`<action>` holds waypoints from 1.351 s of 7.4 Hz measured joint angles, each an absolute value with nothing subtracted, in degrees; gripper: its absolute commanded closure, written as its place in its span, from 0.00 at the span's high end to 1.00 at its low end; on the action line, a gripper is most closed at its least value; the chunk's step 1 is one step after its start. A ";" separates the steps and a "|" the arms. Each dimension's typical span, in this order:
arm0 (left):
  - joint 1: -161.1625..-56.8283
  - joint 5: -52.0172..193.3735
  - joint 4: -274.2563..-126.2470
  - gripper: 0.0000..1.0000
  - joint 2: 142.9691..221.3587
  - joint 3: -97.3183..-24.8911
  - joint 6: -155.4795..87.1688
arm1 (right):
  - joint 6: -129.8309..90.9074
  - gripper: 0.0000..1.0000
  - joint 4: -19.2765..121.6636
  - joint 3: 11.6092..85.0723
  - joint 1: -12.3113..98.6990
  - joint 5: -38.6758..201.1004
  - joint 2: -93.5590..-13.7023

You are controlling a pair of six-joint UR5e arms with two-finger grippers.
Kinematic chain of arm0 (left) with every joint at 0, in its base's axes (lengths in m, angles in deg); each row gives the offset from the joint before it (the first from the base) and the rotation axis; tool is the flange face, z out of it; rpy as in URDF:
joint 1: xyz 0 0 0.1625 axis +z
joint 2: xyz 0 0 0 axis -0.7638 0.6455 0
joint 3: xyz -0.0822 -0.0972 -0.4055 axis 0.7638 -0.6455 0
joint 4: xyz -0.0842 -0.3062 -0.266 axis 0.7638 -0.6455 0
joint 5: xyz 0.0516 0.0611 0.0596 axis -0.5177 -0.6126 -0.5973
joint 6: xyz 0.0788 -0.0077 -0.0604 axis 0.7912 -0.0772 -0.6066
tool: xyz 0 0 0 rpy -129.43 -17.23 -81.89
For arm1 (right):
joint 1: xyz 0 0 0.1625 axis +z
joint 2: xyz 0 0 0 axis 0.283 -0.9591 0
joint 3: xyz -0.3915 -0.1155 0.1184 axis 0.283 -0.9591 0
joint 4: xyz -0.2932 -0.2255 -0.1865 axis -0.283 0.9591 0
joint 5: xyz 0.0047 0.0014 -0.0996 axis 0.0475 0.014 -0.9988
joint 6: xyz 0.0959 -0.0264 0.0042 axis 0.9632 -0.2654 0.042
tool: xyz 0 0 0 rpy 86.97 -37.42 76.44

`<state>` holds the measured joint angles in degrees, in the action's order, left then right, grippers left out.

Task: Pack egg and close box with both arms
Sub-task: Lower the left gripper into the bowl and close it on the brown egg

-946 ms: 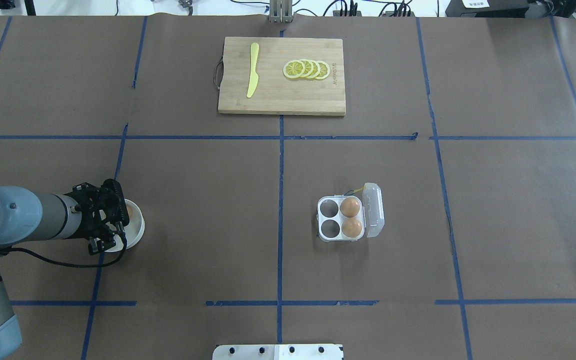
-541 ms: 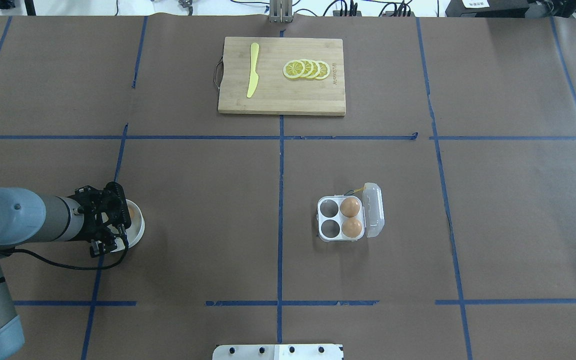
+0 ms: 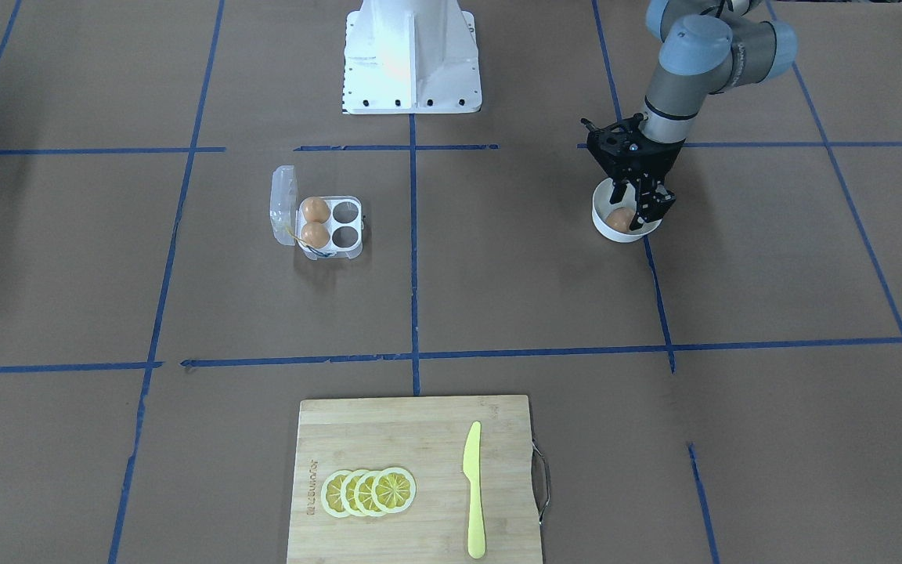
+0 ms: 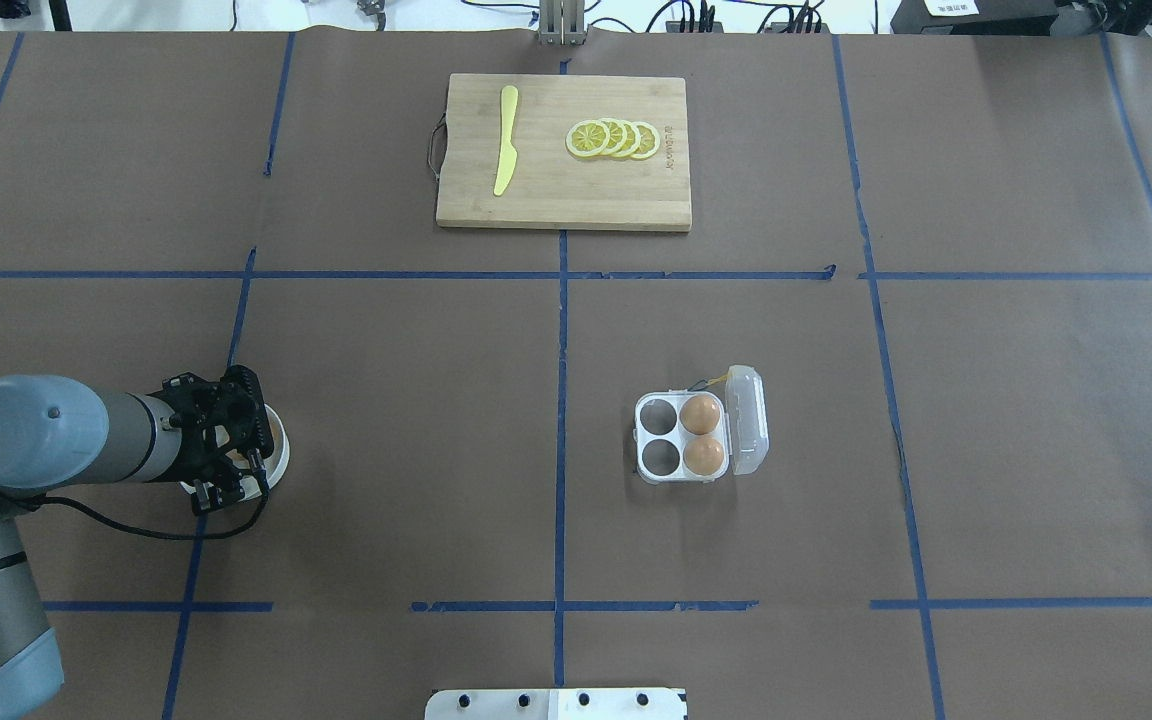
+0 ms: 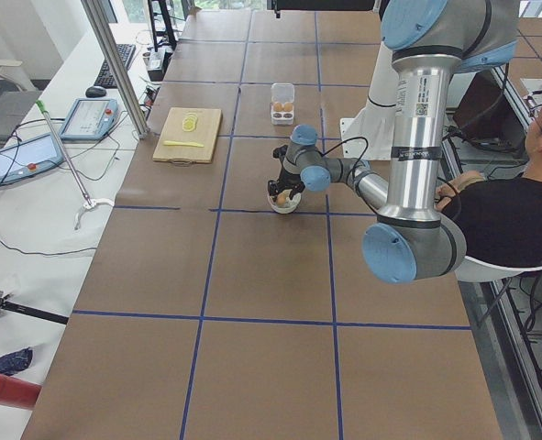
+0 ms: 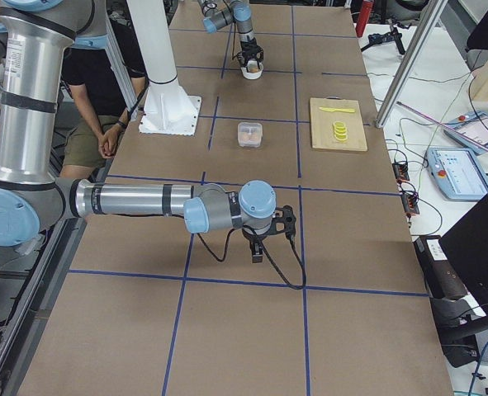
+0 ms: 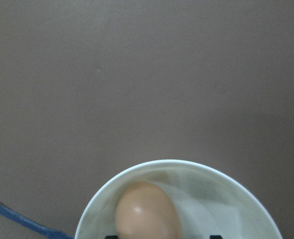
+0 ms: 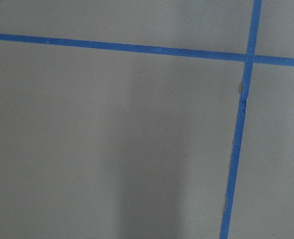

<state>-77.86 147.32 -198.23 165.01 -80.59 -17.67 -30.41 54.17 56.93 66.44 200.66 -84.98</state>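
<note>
My gripper will lift the egg out, and I expect the white bowl to be empty then, because only the white bowl's smooth bottom (image 7: 211, 211) shows beside the tan egg.
My left gripper (image 3: 637, 205) hangs open over a white bowl (image 3: 615, 231), its fingers down inside the rim on either side of a tan egg (image 3: 620, 219). The left wrist view shows that egg (image 7: 147, 211) in the bowl (image 7: 176, 162) between two dark fingertips. The clear carton (image 4: 658, 475) stands with its lid (image 4: 748, 420) open to the right. Two eggs (image 4: 701, 412) (image 4: 704, 455) fill its right cells and the left cells are empty. My right gripper (image 6: 264, 239) shows in the exterior right view, above bare table, and at the top edge of the left view.
A wooden cutting board (image 4: 556, 195) at the far middle holds a yellow knife (image 4: 505, 140) and lemon slices (image 4: 614, 138). The white pedestal (image 3: 412, 55) stands at the robot's edge. Blue tape lines cross the brown table. A seated person (image 5: 518, 197) is beside the robot.
My left gripper has shifted slightly toward the robot and lowered into the bowl; it now hides the egg from overhead. The carton has not moved.
</note>
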 measured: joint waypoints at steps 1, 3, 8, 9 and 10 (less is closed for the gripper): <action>-77.84 147.32 -198.23 0.70 165.13 -80.53 -17.67 | -30.37 1.00 54.17 56.94 66.44 200.66 -84.98; -77.84 147.32 -198.25 0.70 165.33 -80.35 -17.67 | -30.34 1.00 54.16 56.95 66.44 200.66 -84.98; -77.88 147.30 -198.16 0.00 165.82 -79.58 -17.55 | -30.34 1.00 54.16 56.95 66.44 200.72 -84.98; -78.07 147.26 -198.15 0.00 165.71 -79.75 -17.61 | -30.34 1.00 54.16 56.95 66.44 200.74 -84.99; -78.36 147.24 -198.12 0.00 165.53 -80.23 -17.65 | -30.32 1.00 54.16 57.01 66.44 200.74 -84.98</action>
<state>-78.36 147.24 -198.12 165.53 -80.23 -17.65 -30.32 54.16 57.01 66.44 200.74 -84.98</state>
